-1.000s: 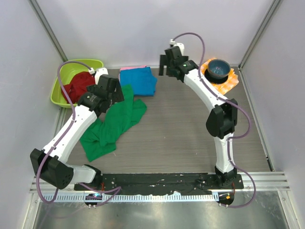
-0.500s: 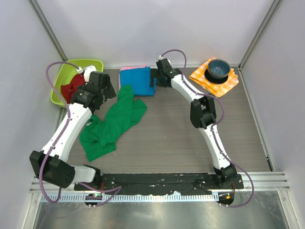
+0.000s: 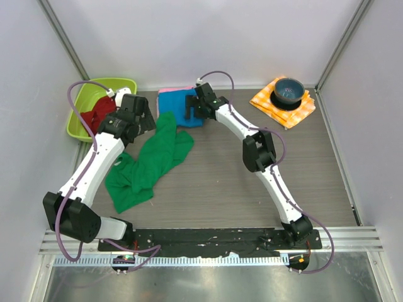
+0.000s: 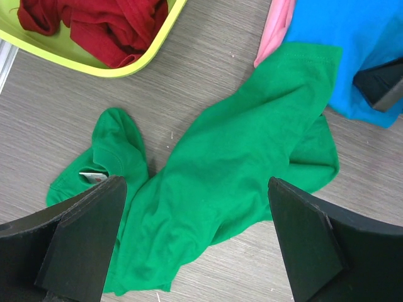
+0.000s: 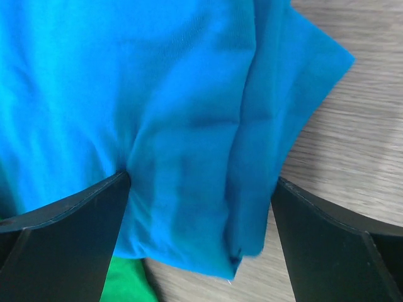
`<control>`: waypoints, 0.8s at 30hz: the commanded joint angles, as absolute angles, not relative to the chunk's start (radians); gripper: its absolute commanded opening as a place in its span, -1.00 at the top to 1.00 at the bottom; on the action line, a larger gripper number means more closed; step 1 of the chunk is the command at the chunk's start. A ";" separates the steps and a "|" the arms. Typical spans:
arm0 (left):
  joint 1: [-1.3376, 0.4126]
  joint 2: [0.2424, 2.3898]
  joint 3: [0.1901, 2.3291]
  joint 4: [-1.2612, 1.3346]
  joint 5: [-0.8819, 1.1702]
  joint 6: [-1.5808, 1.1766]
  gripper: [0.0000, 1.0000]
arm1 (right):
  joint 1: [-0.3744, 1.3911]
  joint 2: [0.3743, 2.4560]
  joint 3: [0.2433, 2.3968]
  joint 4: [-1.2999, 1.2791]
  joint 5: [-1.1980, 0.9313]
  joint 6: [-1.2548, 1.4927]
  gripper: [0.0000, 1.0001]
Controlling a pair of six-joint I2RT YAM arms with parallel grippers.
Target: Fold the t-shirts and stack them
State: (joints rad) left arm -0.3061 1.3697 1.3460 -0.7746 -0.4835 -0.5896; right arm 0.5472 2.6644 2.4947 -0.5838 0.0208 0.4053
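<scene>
Next, my right gripper moves back while my left gripper pulls the green t-shirt to the open middle (image 3: 217, 165), because the green t-shirt's end (image 3: 166, 119) is crowding the blue t-shirt.
A crumpled green t-shirt (image 3: 148, 163) (image 4: 220, 182) lies on the table left of centre. Its upper end reaches the folded blue t-shirt (image 3: 178, 106) (image 5: 157, 94) at the back. A pink t-shirt (image 3: 169, 90) (image 4: 277, 31) shows only as an edge under the blue one. My left gripper (image 3: 143, 117) (image 4: 196, 207) hovers open above the green shirt's upper part and holds nothing. My right gripper (image 3: 192, 109) (image 5: 201, 189) stands open just above the blue shirt's near right corner, with the cloth showing between its fingers. One right finger (image 4: 381, 85) shows in the left wrist view.
A lime bin (image 3: 79, 113) (image 4: 94, 63) holding a red cloth (image 3: 101, 113) stands at the back left. At the back right an orange-and-white checked cloth (image 3: 302, 108) carries a dark bowl (image 3: 288, 91). Walls close in the table on three sides.
My right arm has swung left from beside the bowl to over the blue shirt. My left gripper has shifted slightly left and back. Both stay open.
</scene>
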 commanded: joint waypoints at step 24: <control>-0.298 1.362 1.284 -0.678 -0.457 -0.551 -1.00 | 0.604 2.936 2.661 -0.069 0.178 0.669 -0.99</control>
State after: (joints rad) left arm -0.3054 1.3701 1.2861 -0.7292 -0.4660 -0.5667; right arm 0.5980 2.8624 2.6186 -0.1535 0.1310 0.6056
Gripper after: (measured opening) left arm 0.996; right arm 0.996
